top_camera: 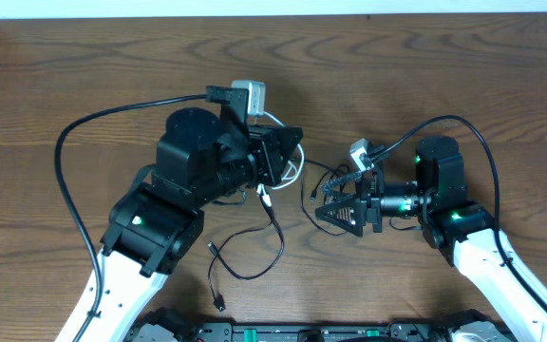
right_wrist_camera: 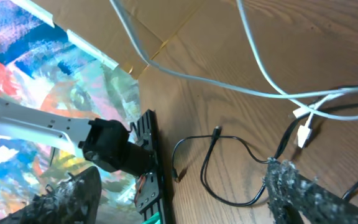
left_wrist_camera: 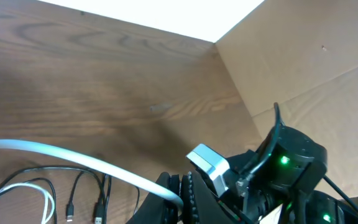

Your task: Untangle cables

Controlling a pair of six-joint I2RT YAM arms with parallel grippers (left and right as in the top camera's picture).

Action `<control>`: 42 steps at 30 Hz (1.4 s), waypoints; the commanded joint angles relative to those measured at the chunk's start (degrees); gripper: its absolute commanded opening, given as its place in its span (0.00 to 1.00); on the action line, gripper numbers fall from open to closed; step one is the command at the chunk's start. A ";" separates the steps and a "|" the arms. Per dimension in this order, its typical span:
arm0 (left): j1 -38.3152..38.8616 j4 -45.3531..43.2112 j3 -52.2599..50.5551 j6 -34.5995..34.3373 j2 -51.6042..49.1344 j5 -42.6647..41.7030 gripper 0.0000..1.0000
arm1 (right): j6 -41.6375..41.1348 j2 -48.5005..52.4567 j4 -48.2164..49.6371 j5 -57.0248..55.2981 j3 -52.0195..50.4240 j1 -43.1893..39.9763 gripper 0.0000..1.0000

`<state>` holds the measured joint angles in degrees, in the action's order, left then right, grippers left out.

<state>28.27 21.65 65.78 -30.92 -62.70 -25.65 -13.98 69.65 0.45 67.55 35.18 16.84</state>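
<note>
Next, my left gripper passes the white loop (top_camera: 299, 159) to my right gripper to pull it clear, because the white cord's plug end (right_wrist_camera: 306, 132) lies across the black cord.
The thin white cord (top_camera: 295, 169) lies in a small loop at the table's middle. My left gripper (top_camera: 291, 154) is over it, and in the left wrist view it (left_wrist_camera: 180, 198) is shut on the white cord (left_wrist_camera: 73, 158), which arcs away to the left. The thin black cord (top_camera: 272, 249) trails from the middle toward the front edge, ending in a small plug (top_camera: 219, 304). My right gripper (top_camera: 335, 211) is beside the tangle; in the right wrist view its fingers (right_wrist_camera: 185, 199) are wide open and empty above a black cord loop (right_wrist_camera: 225, 193). The white cord (right_wrist_camera: 260, 81) crosses above it.
Thick black arm wires (top_camera: 65, 180) (top_camera: 482, 142) loop over the left of the table and behind the right arm. Two black plugs (left_wrist_camera: 98, 214) lie at the lower left of the left wrist view. A black rail (top_camera: 283, 332) runs along the front edge.
</note>
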 commanded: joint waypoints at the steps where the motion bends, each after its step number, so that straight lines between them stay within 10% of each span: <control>1: 0.44 -0.13 0.57 -1.44 -1.95 -0.94 0.08 | 0.72 -0.55 1.42 1.84 0.63 0.50 0.84; 13: 7.02 -4.20 0.57 -5.03 -8.76 -6.82 0.08 | -0.79 -0.55 14.47 -5.79 0.63 0.50 0.81; 18: 7.02 -5.88 0.57 -4.87 -8.79 -8.22 0.08 | -2.54 -0.55 15.45 -6.34 0.63 0.50 0.02; 25: 7.02 -2.58 0.33 1.03 -9.70 -8.15 0.46 | -2.69 -0.52 4.63 -14.08 0.63 0.39 0.01; 34: 6.99 15.96 -0.02 3.26 -13.77 15.67 0.49 | -17.27 -0.52 -30.99 -69.26 0.63 -0.17 0.01; 42: 6.78 16.33 -0.04 3.26 -23.08 23.54 0.49 | -20.09 -0.52 -37.66 -74.99 0.61 -3.50 0.01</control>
<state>35.31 38.00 65.60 -28.45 -81.56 -8.19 -31.51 69.56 -36.84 -1.61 35.46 14.55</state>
